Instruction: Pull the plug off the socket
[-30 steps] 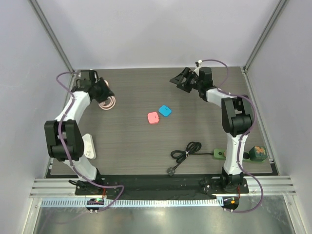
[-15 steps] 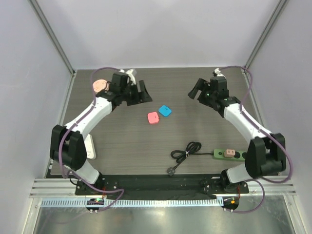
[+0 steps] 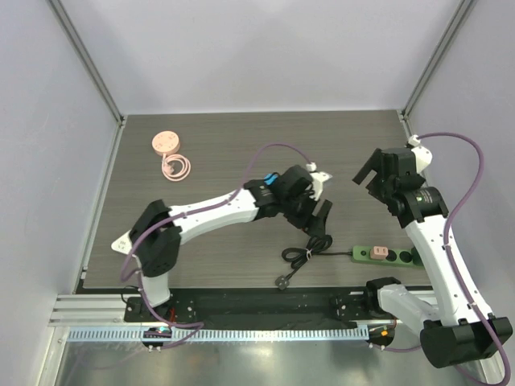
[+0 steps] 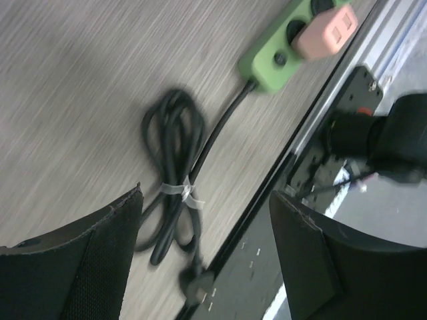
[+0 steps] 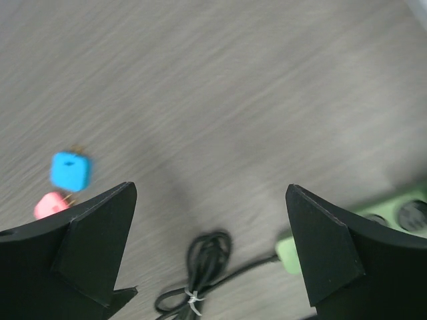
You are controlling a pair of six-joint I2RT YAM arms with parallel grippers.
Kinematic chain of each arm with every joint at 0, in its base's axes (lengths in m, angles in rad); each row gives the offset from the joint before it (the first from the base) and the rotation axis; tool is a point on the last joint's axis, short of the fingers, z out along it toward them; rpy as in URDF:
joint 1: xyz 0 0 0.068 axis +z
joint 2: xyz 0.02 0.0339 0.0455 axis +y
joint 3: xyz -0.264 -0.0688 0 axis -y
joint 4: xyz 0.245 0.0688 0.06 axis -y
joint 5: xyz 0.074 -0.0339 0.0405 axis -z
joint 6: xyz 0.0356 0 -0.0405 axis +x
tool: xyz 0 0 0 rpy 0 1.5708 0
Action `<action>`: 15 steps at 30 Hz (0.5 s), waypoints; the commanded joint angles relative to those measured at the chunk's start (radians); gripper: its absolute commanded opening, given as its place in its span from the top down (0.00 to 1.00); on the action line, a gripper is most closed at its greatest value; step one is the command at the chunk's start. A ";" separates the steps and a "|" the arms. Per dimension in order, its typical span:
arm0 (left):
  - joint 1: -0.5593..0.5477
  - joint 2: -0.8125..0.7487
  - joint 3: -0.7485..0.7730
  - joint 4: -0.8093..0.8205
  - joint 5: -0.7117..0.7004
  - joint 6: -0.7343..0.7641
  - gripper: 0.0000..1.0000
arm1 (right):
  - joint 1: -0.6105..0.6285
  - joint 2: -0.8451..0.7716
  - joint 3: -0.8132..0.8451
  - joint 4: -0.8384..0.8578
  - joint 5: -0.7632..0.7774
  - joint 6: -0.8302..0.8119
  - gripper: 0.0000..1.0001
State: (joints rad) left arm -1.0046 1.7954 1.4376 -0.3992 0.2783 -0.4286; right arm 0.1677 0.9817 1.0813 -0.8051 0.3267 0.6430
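The power strip lies free under the seated pink plug [image 3: 379,252], so my right gripper should take the pink plug while my left gripper steadies the power strip's cord end [image 3: 357,252].
The green power strip [image 3: 388,255] lies at the front right, with a pink plug [image 3: 378,252] seated in it. Its black cord [image 3: 308,249] is coiled to its left. The left wrist view shows the strip [image 4: 270,57], the pink plug [image 4: 325,31] and the coil [image 4: 172,150]. My left gripper [image 3: 320,198] is open and empty above the table just behind the coil; in its own view [image 4: 205,200] the jaws stand wide apart. My right gripper [image 3: 372,170] is open and empty, high behind the strip, and its view [image 5: 210,190] shows the strip's end [image 5: 292,255].
A loose blue plug [image 5: 70,170] and a loose pink plug [image 5: 49,205] lie mid-table, mostly under my left arm in the top view. A pink round outlet [image 3: 165,142] with a coiled cord is at the back left. The cord's own plug [image 3: 282,281] lies at the front edge.
My left arm has swung from the back left across to the middle, over the cord coil. My right arm has pulled back toward the right and front, uncovering the strip.
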 commanded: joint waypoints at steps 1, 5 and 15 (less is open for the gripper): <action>-0.057 0.083 0.217 -0.059 -0.085 0.019 0.23 | -0.039 -0.021 0.063 -0.204 0.162 0.047 0.00; -0.118 0.240 0.432 -0.078 -0.033 0.054 0.23 | -0.095 -0.067 0.092 -0.272 0.190 0.052 0.01; -0.149 0.461 0.607 0.125 0.053 0.016 0.40 | -0.148 -0.078 0.088 -0.449 0.114 0.040 0.00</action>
State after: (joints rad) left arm -1.1522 2.2181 1.9537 -0.3424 0.3077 -0.4355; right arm 0.0238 0.8970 1.1355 -1.1603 0.4587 0.6762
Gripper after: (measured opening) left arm 0.609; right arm 0.996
